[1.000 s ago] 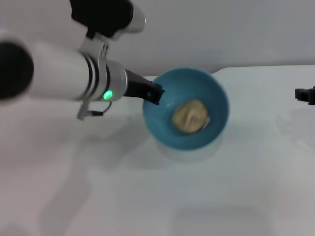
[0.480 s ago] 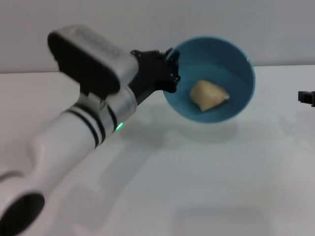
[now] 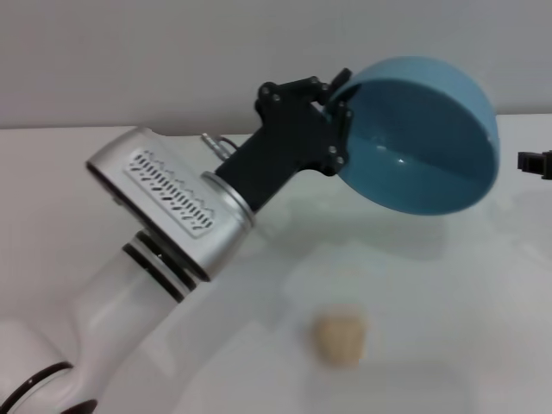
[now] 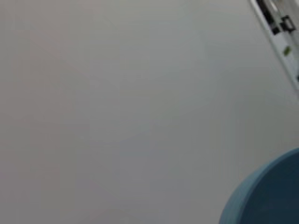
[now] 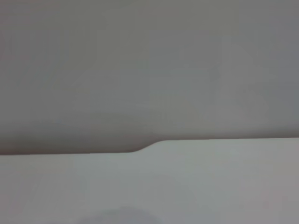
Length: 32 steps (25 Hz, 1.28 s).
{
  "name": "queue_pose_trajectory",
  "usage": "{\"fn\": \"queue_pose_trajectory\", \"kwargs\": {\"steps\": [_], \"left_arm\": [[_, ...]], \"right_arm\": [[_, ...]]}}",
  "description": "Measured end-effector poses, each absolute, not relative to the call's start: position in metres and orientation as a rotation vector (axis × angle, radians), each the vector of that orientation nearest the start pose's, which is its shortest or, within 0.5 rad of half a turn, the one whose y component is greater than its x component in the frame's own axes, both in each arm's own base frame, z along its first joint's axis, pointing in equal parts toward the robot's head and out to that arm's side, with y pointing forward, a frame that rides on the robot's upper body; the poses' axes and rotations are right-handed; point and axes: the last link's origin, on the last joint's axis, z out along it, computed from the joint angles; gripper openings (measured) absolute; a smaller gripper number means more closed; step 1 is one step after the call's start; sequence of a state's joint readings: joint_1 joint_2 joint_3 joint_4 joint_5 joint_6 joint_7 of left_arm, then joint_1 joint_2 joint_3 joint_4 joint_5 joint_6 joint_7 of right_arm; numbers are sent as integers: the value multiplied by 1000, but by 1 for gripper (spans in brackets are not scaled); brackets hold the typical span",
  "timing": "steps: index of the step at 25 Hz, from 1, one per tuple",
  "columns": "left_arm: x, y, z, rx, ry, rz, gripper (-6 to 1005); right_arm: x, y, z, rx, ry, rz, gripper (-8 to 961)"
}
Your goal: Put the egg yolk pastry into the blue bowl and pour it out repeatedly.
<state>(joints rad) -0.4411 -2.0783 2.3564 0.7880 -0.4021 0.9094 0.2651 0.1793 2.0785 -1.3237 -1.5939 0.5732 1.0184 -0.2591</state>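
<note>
My left gripper has the empty blue bowl's opening (image 3: 421, 147) tipped down, so it should turn the bowl upright and lower it before my right gripper picks up the egg yolk pastry (image 3: 339, 336).
In the head view my left gripper (image 3: 339, 108) is shut on the rim of the blue bowl (image 3: 423, 138) and holds it in the air, tipped steeply with its mouth facing down toward me. The bowl is empty. The egg yolk pastry (image 3: 340, 338), a small pale tan ball, lies on the white table (image 3: 483, 345) below and in front of the bowl. A piece of the bowl's blue outer wall (image 4: 266, 196) shows in the left wrist view. My right gripper (image 3: 535, 163) is parked at the far right edge, away from both.
The white table's back edge with a small step (image 5: 149, 144) shows in the right wrist view, with a grey wall (image 3: 172, 52) behind. My left arm's silver housing (image 3: 172, 203) reaches across the left half of the table.
My left arm has lifted the bowl and tipped it further over. The pastry has fallen out of the bowl and now lies on the table.
</note>
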Motion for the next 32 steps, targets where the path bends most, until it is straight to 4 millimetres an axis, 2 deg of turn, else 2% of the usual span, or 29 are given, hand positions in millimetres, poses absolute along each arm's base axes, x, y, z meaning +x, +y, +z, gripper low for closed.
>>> {"fn": "queue_pose_trajectory", "kwargs": {"steps": [7, 13, 18, 22, 27, 32], "left_arm": [[-127, 326, -100, -2033, 237, -885, 16], [-127, 336, -94, -2013, 204, -859, 16], [-129, 362, -82, -2050, -19, -678, 16], [-132, 381, -61, -2071, -201, -528, 16], [-141, 395, -37, -2109, -385, -339, 17], [-148, 404, -15, -2165, -574, -125, 16]], "right_arm": [[257, 345, 71, -1882, 1235, 140, 505], [251, 345, 52, -1959, 1221, 96, 513], [234, 344, 32, -2072, 1162, 56, 519], [215, 341, 18, -2199, 1118, 75, 525], [196, 335, 9, -2353, 1063, 91, 532], [177, 324, -4, -2515, 918, 7, 538]]}}
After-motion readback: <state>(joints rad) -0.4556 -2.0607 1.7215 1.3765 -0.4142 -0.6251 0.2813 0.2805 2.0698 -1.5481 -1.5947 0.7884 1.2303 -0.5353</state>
